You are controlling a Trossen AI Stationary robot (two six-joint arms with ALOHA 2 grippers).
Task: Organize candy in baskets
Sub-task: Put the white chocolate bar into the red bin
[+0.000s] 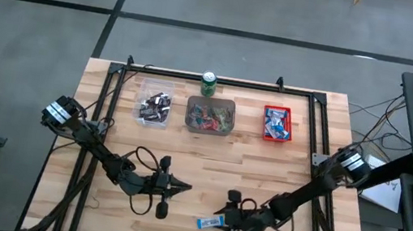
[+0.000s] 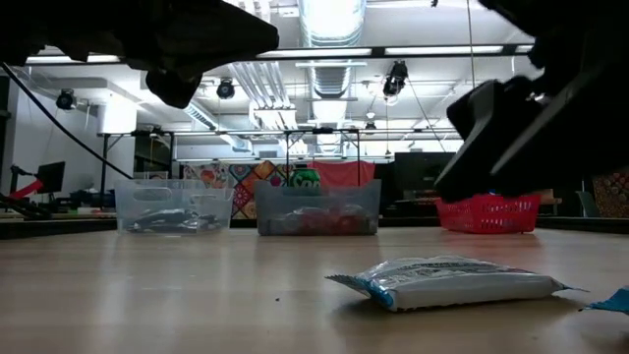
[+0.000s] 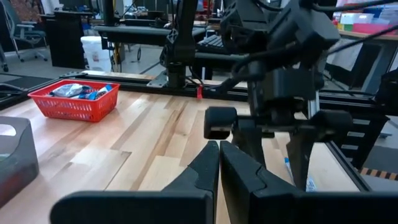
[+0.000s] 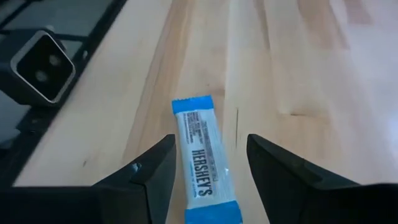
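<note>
My right gripper has its open fingers along both long sides (image 4: 203, 155) of the blue-and-white candy bar. It should keep going down and close across the bar's middle (image 2: 460, 283).
A blue-and-white candy bar (image 4: 202, 162) lies flat on the wood near the table's front edge (image 1: 209, 223). My right gripper (image 4: 210, 142) hovers open just over it, one finger on each side of the bar, touching nothing. My left gripper (image 1: 186, 185) is shut and empty, pointing level, left of the right arm. At the far side stand the three baskets: a clear one (image 1: 154, 106) with dark pieces, a grey one (image 1: 210, 116) with small coloured pieces, and a red one (image 1: 277, 124) with blue-and-white bars.
A green can (image 1: 209, 83) stands behind the grey basket. A second blue-and-white candy bar (image 2: 609, 300) lies right beside the bar. A black frame rail (image 1: 220, 79) runs along the table's far edge and down both sides. Bare wood lies between the arms and the baskets.
</note>
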